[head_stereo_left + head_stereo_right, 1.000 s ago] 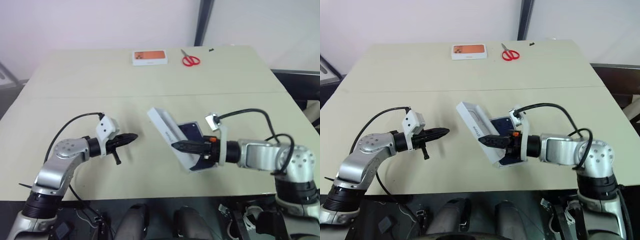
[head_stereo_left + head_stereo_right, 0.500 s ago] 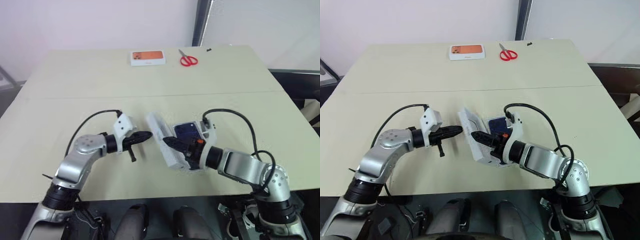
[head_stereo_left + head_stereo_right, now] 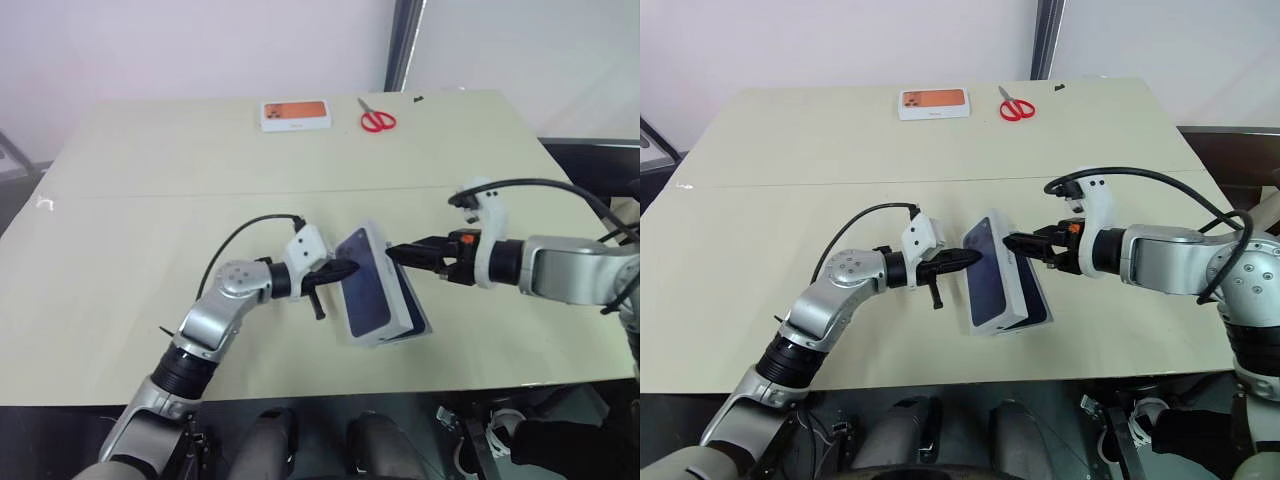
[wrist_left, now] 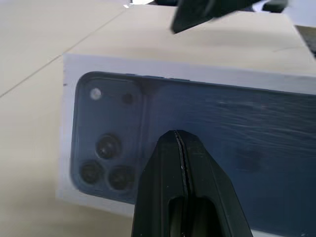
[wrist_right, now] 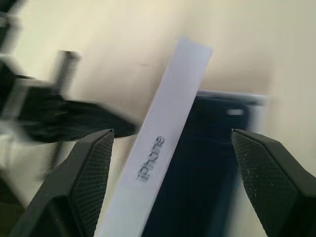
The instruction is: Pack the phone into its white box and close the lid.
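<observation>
The lid is tilted over the box, so my left gripper should move back from the lid's printed side to the lid's lower edge (image 3: 345, 312) while my right gripper lowers the lid's raised side (image 3: 393, 285).
The lid (image 3: 372, 292) leans at a tilt over the white box (image 3: 388, 341), its printed phone picture facing up and left. A strip of the dark blue phone (image 3: 415, 312) shows under the lid's raised right edge, and the phone (image 5: 207, 163) also lies beyond the lid's "iPhone" side wall (image 5: 160, 153). My left gripper (image 3: 346, 269) is shut, its tip against the printed face (image 4: 237, 123). My right gripper (image 3: 396, 253) is open and empty, just right of the lid's raised edge. I cannot tell whether it touches the lid.
A small white box with orange print (image 3: 296, 115) and red scissors (image 3: 378, 121) lie at the table's far edge. A seam (image 3: 150, 195) crosses the beige table. The front edge runs close below the box.
My right gripper has opened, released the lid and drawn back to the right. My left gripper has swung right onto the lid. The lid has tipped over the box, print now up.
</observation>
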### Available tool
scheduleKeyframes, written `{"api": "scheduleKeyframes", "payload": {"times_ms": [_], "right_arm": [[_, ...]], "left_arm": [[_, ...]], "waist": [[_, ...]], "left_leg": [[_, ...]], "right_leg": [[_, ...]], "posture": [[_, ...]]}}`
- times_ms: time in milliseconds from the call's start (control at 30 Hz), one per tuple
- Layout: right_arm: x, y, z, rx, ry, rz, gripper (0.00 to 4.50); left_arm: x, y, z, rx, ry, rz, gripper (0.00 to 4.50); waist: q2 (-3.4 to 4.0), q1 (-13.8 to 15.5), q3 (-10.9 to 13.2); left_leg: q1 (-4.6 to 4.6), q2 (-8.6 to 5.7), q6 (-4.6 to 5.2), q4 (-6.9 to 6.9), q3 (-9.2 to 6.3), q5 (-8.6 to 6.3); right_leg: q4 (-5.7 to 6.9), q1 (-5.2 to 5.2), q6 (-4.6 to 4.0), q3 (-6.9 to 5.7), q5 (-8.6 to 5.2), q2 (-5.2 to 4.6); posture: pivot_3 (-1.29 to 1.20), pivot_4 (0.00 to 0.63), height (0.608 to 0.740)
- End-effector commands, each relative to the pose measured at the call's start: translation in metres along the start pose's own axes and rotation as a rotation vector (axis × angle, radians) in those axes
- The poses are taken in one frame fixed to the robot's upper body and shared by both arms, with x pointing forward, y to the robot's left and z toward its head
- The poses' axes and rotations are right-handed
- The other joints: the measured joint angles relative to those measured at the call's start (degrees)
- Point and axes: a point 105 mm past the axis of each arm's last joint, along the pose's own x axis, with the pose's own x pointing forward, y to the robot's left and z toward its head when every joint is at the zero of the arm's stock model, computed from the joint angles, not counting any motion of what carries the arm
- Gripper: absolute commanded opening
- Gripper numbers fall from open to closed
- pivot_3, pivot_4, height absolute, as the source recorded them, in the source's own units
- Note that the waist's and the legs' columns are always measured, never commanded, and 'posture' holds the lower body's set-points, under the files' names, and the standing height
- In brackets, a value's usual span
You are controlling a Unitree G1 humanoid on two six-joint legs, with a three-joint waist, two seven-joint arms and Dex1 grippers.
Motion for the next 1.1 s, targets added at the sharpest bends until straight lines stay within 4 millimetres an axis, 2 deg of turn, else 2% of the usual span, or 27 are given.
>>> {"api": "scheduleKeyframes", "payload": {"times_ms": [33, 167, 267, 400, 467, 567, 800, 1100], "right_arm": [[-0.002, -0.004, 0.004, -0.154, -0.015, -0.037, 2.15], [0.000, -0.015, -0.002, -0.439, 0.015, -0.134, 0.08], [0.002, -0.017, -0.009, -0.612, 0.043, -0.140, 0.03], [0.009, 0.001, -0.015, -0.743, 0.027, -0.053, 0.03], [0.011, 0.005, -0.017, -0.756, 0.023, -0.033, 0.03], [0.020, 0.011, -0.022, -0.781, 0.030, -0.018, 0.03], [0.024, 0.014, -0.030, -0.799, 0.049, 0.001, 0.03], [0.012, 0.011, -0.035, -0.806, 0.080, 0.006, 0.03]], "left_arm": [[-0.001, -0.002, 0.015, 0.030, -0.049, 0.002, 0.00], [-0.019, 0.007, 0.023, 0.023, -0.057, 0.057, 0.00], [-0.035, 0.010, 0.016, 0.030, 0.016, 0.084, 0.00], [-0.051, 0.010, -0.009, -0.005, 0.191, 0.090, 0.00], [-0.053, 0.009, -0.016, -0.020, 0.234, 0.086, 0.00], [-0.046, 0.006, -0.031, -0.004, 0.314, 0.057, 0.00], [-0.013, -0.003, -0.019, -0.017, 0.230, -0.015, 0.00], [0.002, -0.031, 0.003, -0.028, 0.128, -0.161, 0.00]], "waist": [[0.00, 0.0, 0.0], [0.01, 0.0, 0.0], [0.01, 0.0, 0.0], [0.04, 0.0, 0.0], [0.03, 0.1, 0.0], [0.02, 0.5, 0.0], [0.01, 1.3, 0.0], [0.02, 1.3, 0.0]], "left_leg": [[0.00, 0.00, 0.00, 0.00, 0.00, 0.00], [-0.02, 0.00, 0.00, -0.01, -0.01, 0.00], [-0.01, 0.00, -0.01, -0.02, -0.02, 0.00], [0.01, 0.00, -0.01, -0.05, -0.02, 0.00], [0.01, 0.00, -0.02, -0.02, -0.03, 0.01], [0.01, -0.01, -0.02, 0.05, -0.04, 0.01], [-0.01, -0.02, -0.02, 0.09, -0.03, 0.01], [0.00, -0.02, -0.02, 0.08, -0.03, 0.01]], "right_leg": [[0.00, 0.00, 0.00, 0.00, 0.00, 0.00], [0.00, -0.06, 0.00, 0.00, 0.00, 0.00], [0.00, -0.07, 0.00, 0.01, 0.00, 0.00], [0.00, -0.06, 0.00, 0.02, 0.00, 0.00], [0.00, -0.06, 0.00, 0.02, 0.00, 0.00], [-0.01, 0.02, 0.00, 0.00, 0.00, -0.02], [0.01, -0.02, 0.00, 0.01, 0.00, -0.02], [0.02, -0.01, 0.00, 0.01, 0.00, -0.02]], "posture": [[0.00, 0.150, 0.740], [0.00, 0.150, 0.740], [0.00, 0.150, 0.740], [0.00, 0.150, 0.740], [0.00, 0.150, 0.740], [0.00, 0.150, 0.740], [0.00, 0.150, 0.740], [0.00, 0.150, 0.740]]}}
